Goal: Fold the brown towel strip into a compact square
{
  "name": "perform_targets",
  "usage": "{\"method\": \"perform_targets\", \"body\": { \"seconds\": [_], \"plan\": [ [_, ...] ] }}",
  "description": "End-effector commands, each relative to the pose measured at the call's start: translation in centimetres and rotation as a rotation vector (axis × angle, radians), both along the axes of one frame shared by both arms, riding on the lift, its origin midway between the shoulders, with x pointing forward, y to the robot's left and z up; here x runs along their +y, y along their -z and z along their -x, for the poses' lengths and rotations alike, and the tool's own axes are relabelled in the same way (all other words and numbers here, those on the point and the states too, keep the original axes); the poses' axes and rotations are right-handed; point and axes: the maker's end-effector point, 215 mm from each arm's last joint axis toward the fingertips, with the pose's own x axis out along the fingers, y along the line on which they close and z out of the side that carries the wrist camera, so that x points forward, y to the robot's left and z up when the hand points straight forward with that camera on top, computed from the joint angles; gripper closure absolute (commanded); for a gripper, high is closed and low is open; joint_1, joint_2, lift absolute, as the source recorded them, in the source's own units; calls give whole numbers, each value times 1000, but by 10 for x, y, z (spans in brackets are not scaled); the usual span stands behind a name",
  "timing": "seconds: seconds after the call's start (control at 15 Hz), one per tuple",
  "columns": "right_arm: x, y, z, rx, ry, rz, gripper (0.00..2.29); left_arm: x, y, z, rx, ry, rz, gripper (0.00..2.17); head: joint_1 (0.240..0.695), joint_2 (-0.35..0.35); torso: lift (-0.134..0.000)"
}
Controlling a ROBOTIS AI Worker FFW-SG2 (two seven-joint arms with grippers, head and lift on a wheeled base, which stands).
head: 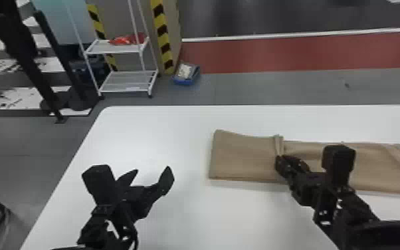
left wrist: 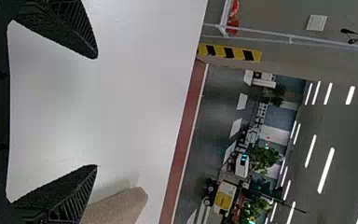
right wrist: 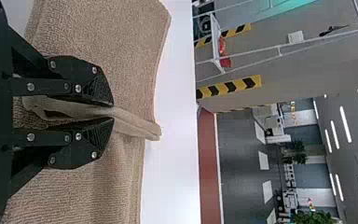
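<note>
The brown towel strip is soft and lies flat apart from the small raised fold at my right gripper, so it will go over double in flat, fairly smooth layers when I fold it.
The brown towel strip lies lengthwise across the right half of the table, with a raised pinched fold partway along it. At that fold is my right gripper. In the right wrist view, the right gripper is shut on a ridge of the towel, with cloth standing out past the fingertips. My left gripper is over bare table left of the towel's end, fingers wide apart. The left wrist view has the left gripper with nothing between its fingers and the towel's corner beside one finger.
The white table has its left edge beyond my left arm and its far edge behind the towel. On the floor past it stand a white wire shelf, a blue box and a dark stand.
</note>
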Motion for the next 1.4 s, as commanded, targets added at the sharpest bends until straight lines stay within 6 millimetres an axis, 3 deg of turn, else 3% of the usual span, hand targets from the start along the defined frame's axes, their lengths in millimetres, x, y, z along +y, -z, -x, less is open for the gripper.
{"method": "perform_targets", "body": {
  "seconds": [0.0, 0.07, 0.27, 0.53, 0.67, 0.8, 0.93, 1.0, 1.13, 1.2, 1.33],
  "plan": [
    [0, -1, 0, -2, 1, -1, 934, 0, 2, 2, 5, 0, 0, 33, 695, 145, -116],
    [0, -1, 0, -2, 0, -3, 937, 0, 1, 2, 2, 0, -2, 33, 695, 145, -116],
    [-4, -16, -4, -32, 6, -24, 1430, 2, 1, 2, 2, -2, -6, 33, 695, 146, -116],
    [-24, -56, -7, -99, 41, -77, 1450, 6, 2, 2, 5, -8, -8, 33, 695, 137, -116],
    [-54, -88, -9, -146, 80, -91, 1450, 8, 1, 2, 3, -11, -11, 33, 695, 130, -116],
    [-123, -115, -7, -162, 163, -115, 1450, 8, 1, 4, 3, -11, -12, 33, 695, 101, -116],
    [-190, -102, 5, -133, 239, -103, 1450, 9, -1, 4, 1, -14, -12, 36, 695, 50, -116],
    [-203, -81, 9, -94, 249, -103, 1450, 8, 0, 4, 2, -12, -12, 36, 695, 19, -116],
    [-204, -35, 14, -23, 235, -45, 1450, 5, -2, 1, -2, -6, -13, 36, 695, -33, -116],
    [-200, -32, 12, -21, 230, -40, 1450, 6, -4, -1, -6, -7, -17, 36, 695, -63, -116],
    [-196, -60, 7, -65, 222, -54, 1450, 3, -6, -7, -11, -3, -22, 36, 695, -68, -116]
  ]
}}
